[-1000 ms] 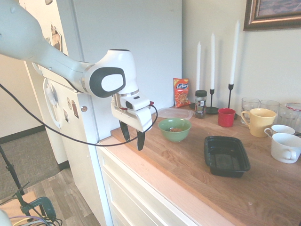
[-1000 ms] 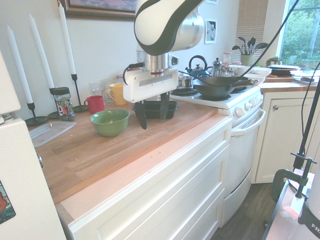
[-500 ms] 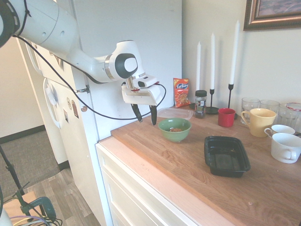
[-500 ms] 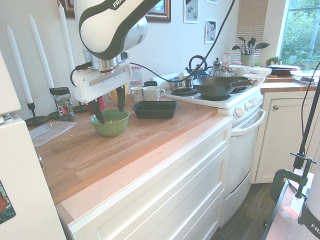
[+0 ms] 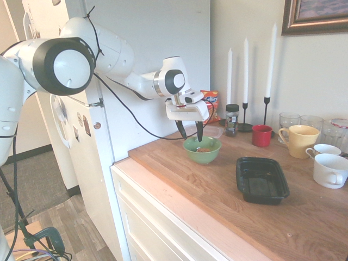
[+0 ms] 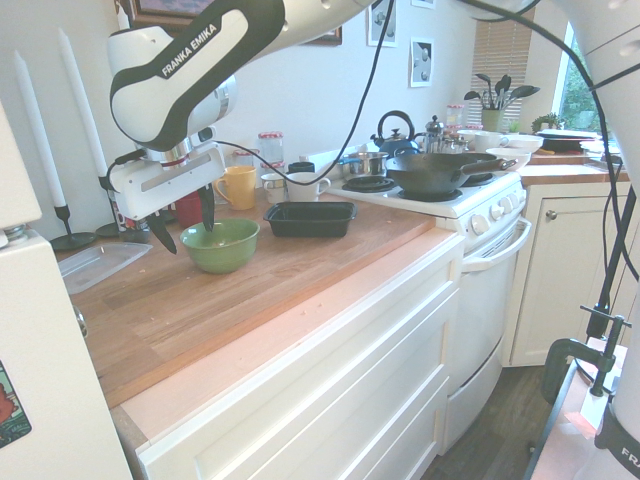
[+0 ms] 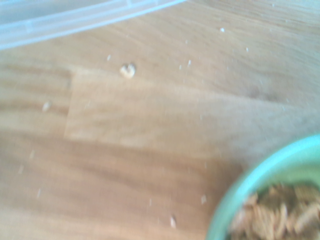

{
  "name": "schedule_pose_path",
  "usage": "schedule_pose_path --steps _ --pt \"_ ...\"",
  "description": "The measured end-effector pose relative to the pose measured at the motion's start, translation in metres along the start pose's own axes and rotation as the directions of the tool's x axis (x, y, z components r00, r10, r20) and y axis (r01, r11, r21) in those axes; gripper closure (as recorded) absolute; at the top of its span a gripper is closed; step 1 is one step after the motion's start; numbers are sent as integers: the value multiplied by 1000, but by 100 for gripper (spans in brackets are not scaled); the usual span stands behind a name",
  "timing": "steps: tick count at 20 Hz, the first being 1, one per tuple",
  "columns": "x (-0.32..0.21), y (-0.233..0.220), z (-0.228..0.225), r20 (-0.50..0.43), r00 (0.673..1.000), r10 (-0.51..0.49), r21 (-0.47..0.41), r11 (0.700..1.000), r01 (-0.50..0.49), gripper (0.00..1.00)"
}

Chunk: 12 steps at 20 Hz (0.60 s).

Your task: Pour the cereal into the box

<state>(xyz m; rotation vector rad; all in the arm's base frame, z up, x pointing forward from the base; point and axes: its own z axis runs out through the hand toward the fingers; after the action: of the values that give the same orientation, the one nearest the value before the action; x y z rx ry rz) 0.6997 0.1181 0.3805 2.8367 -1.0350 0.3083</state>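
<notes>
The loose cereal point(image 7: 280, 216) lies well below the green bowl's rim point(image 7: 239, 191), so the cereal will tumble into the box only when the robot's gripper tips the bowl steeply.
The cereal point(image 5: 203, 149) lies as a small tan heap in a green bowl point(image 5: 202, 150) near the back of the wooden counter; the wrist view shows the flakes point(image 7: 275, 215) inside the bowl's rim point(image 7: 250, 185). The box point(image 5: 261, 180), a shallow black tray, sits empty on the counter apart from the bowl and appears again in the second exterior view point(image 6: 310, 218). My gripper point(image 5: 191, 136) hangs open just above the bowl's point(image 6: 220, 245) edge on the fridge side. One finger is over the rim and the other is outside it. Seen from the other side, the gripper point(image 6: 188, 235) holds nothing.
A clear plastic container point(image 5: 209, 130), an orange snack bag point(image 5: 211, 103), a spice jar point(image 5: 232, 119) and tall white candles stand behind the bowl. A red mug point(image 5: 261, 135), yellow mug point(image 5: 298, 140), white mugs point(image 5: 330, 169) and glasses crowd the far end. A stove with a wok point(image 6: 440, 172) adjoins the counter.
The arm has swung from the counter's front edge back toward the wall and now hovers at the green bowl. The fingers stayed open throughout.
</notes>
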Motion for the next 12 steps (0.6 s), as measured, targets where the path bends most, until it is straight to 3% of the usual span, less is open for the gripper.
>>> schedule_pose_path --steps 7,8,12 --pt "18 0 42 70 997 34 -34 999 -31 0" --pt "19 1 47 74 997 36 -39 999 -33 100" --pt "21 4 51 85 996 40 -40 999 -37 100"
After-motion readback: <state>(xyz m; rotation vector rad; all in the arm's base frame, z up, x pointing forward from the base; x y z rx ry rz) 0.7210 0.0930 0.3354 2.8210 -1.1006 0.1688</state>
